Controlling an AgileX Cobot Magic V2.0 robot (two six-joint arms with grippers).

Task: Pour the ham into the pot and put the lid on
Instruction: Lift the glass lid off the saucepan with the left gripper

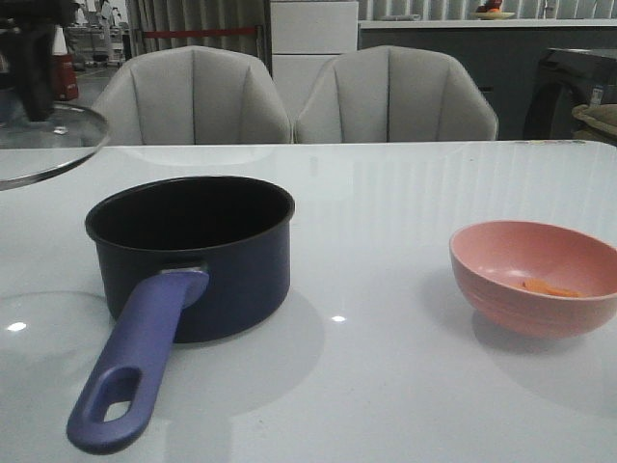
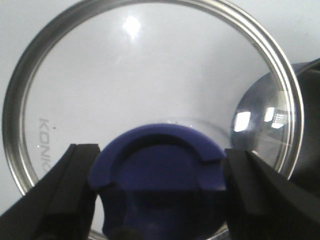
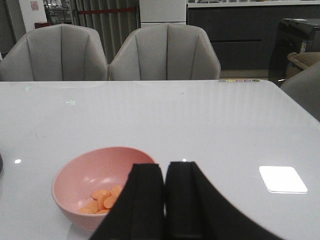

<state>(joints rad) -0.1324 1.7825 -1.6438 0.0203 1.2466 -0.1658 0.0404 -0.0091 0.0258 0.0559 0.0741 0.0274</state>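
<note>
The carrot [image 1: 551,288] is in the pink bowl, so my left gripper should next bring the lid down to the clear table [image 1: 27,285] beside the pot until the lid rests.
The dark navy pot [image 1: 193,256] stands left of centre on the table, its long blue-purple handle [image 1: 135,376] pointing toward me. Its black inside shows no pieces. My left gripper [image 2: 160,185] is shut on the blue-purple knob [image 2: 160,167] of the glass lid [image 1: 43,145]. It holds the lid in the air, tilted, to the left of the pot and above rim height. The orange ham pieces [image 3: 102,197] lie in the pink bowl [image 3: 85,175] at the right. My right gripper [image 3: 165,172] is shut and empty, well above the table.
The pot's rim [image 2: 307,125] shows through the lid's edge in the left wrist view. Two grey chairs [image 1: 294,96] stand behind the white table [image 1: 386,222]. A bright light patch [image 3: 282,179] lies on the table to the right of the bowl.
</note>
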